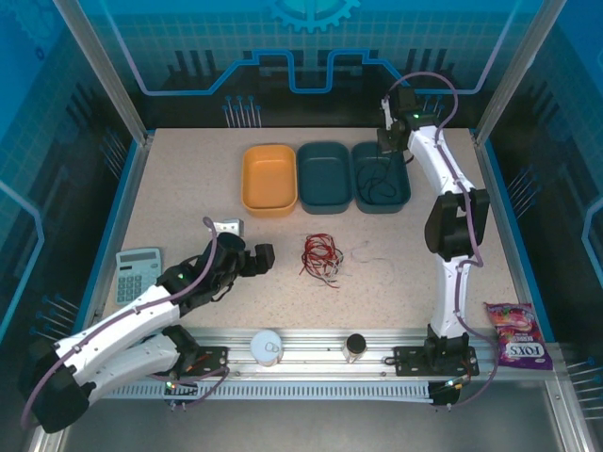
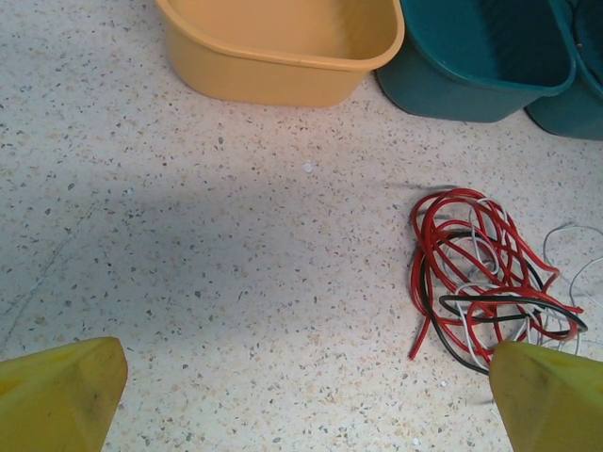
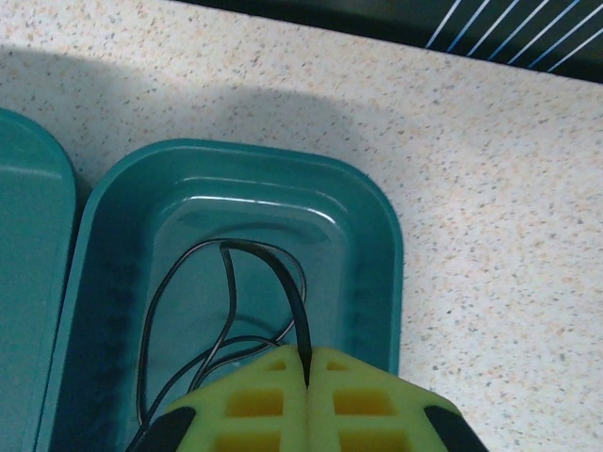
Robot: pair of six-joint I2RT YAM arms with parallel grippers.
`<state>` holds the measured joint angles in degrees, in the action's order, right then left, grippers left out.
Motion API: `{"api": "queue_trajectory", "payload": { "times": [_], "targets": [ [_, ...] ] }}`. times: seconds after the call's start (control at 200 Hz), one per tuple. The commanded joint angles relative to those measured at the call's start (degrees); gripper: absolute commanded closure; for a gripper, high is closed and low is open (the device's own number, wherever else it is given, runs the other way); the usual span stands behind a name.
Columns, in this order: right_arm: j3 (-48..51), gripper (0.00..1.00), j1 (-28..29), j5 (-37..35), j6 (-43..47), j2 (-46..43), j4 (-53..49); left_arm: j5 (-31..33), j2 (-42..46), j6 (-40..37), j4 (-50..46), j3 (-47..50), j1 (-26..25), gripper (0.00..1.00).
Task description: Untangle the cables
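Observation:
The black cable's loops [image 1: 378, 190] lie inside the teal bin [image 1: 387, 170], so my right gripper should go on lowering the cable's held end until that end is below the bin's rim, and then let go.
A tangle of red, black and pale cables [image 1: 320, 256] lies mid-table, with a thin pale wire [image 1: 363, 252] loose to its right. My left gripper [image 1: 267, 258] hovers just left of the tangle, open and empty. In the left wrist view its yellow fingertips [image 2: 57, 400] frame bare table, and the tangle [image 2: 480, 282] sits ahead on the right. My right gripper [image 1: 389, 151] hangs over the right teal bin [image 1: 400, 193]. In the right wrist view that gripper [image 3: 306, 372] is shut on a black cable [image 3: 226, 273], whose loops rest inside the bin [image 3: 386, 245].
An orange bin [image 1: 269, 179] and a middle teal bin [image 1: 323, 176] stand in the back row, left of the right teal bin. A calculator [image 1: 139, 271] lies at the left. A candy bag [image 1: 516, 334] lies at the front right, and two cans [image 1: 267, 347] stand on the front rail.

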<state>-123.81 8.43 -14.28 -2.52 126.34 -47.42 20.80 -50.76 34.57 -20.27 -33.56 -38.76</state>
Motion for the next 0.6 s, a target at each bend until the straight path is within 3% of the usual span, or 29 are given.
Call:
{"api": "queue_trajectory", "payload": {
  "times": [0.0, 0.42, 0.595],
  "targets": [
    [2.1, 1.0, -0.7, 2.6, -0.2, 1.6, 1.1, 0.7, -0.6, 0.3, 0.9, -0.2, 0.5, 0.01],
    [11.4, 1.0, 0.5, 2.6, 0.1, 3.0, 6.3, 1.0, -1.1, 0.6, 1.7, 1.1, 0.8, 0.01],
    [10.7, 0.86, 0.9, 0.2, -0.1, 3.1, 5.5, 0.7, -1.6, 0.5, 1.6, 0.3, 0.8, 0.01]
  ]
}}
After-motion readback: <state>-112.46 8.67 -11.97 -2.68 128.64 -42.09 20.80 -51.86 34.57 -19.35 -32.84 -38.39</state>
